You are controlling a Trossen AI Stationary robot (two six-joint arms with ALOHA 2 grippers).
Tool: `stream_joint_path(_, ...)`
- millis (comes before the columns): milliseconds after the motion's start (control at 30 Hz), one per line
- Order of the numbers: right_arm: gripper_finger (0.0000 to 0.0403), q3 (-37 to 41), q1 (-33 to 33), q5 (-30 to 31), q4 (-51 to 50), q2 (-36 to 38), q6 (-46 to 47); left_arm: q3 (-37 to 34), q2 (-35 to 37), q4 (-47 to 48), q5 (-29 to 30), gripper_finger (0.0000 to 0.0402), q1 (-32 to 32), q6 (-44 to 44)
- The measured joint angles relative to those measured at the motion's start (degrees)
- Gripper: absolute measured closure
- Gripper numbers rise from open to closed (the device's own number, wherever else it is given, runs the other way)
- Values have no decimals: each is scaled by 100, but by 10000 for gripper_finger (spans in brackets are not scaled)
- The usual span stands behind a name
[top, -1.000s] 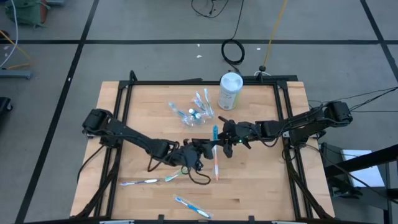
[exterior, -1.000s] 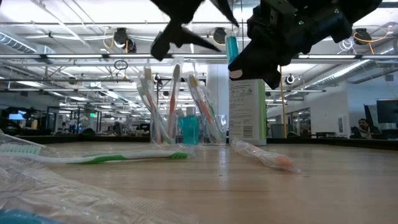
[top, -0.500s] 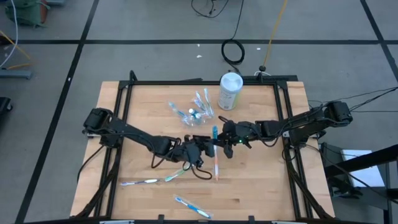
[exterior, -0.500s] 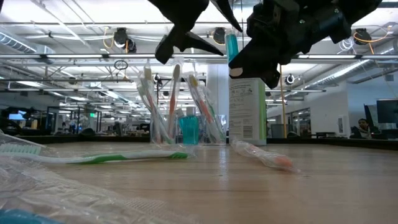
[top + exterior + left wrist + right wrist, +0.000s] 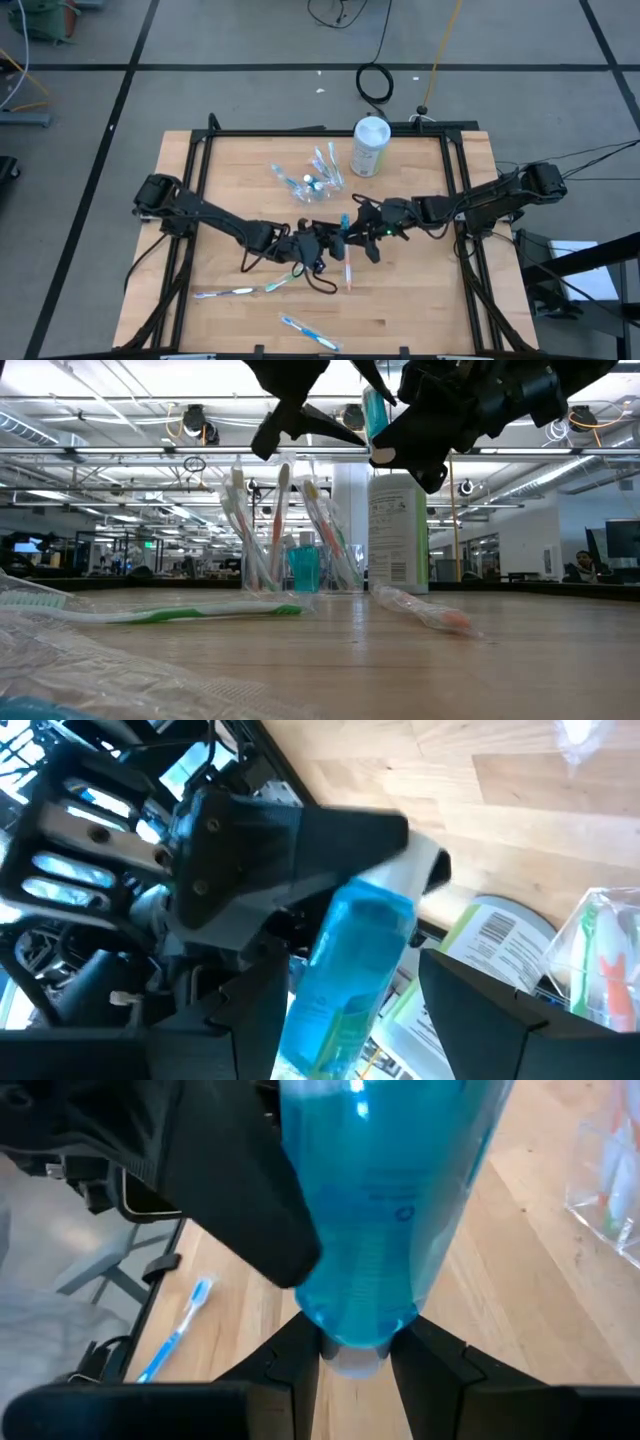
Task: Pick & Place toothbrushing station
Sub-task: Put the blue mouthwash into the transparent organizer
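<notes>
The blue bottle's body (image 5: pixel 344 221) sticks straight out from its pinched white cap (image 5: pixel 405 870), so I expect the bottle to stay straight and capped while I carry it.
A small blue mouthwash bottle (image 5: pixel 344 220) hangs in the air over the table's middle, between my two grippers. My right gripper (image 5: pixel 354 230) comes from the table's right and is shut on it. My left gripper (image 5: pixel 334 238) comes from the left and is open. Its two fingers stand on either side of the bottle's body (image 5: pixel 355 960). The clear cup (image 5: pixel 318 178) with several toothbrushes stands upright on the table farther back, and shows in the low view too (image 5: pixel 300 565). My right gripper pinches the bottle's white cap end (image 5: pixel 350 1360) between its two fingers (image 5: pixel 300 1350). It reaches in nearly level from the table's right. The bottle is lifted clear of the table and tilted, its body reaching out toward my left gripper. My left gripper: whether its fingers (image 5: pixel 470 1010) touch the bottle I cannot tell.
A tall white-and-green canister (image 5: pixel 369 146) stands at the far edge. A wrapped toothbrush (image 5: pixel 348 268) lies below the grippers. A green-and-white one (image 5: pixel 240 291) and a blue one (image 5: pixel 308 332) lie near the front edge. A black frame (image 5: pixel 200 150) borders the table.
My right gripper has tipped and moved a little sideways and slightly up, so the bottle now leans more and sits slightly higher in the low view. My left gripper has rolled a little about the bottle and has stayed open.
</notes>
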State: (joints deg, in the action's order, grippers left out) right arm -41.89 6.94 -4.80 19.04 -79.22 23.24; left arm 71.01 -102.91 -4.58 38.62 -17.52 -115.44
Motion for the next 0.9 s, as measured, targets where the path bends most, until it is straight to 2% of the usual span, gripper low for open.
stream_joint_path(267, 303, 0, 59, 44, -8, 0, 9, 0, 0, -11, -22, 172, 150, -82)
stream_joint_path(533, 303, 0, 61, 37, 37, 0, -11, -1, 2, -9, -240, 176, 211, -567)
stream_joint_path(900, 302, 7, 39, 42, 64, 0, 0, -10, 9, 83, -297, 269, 208, -572)
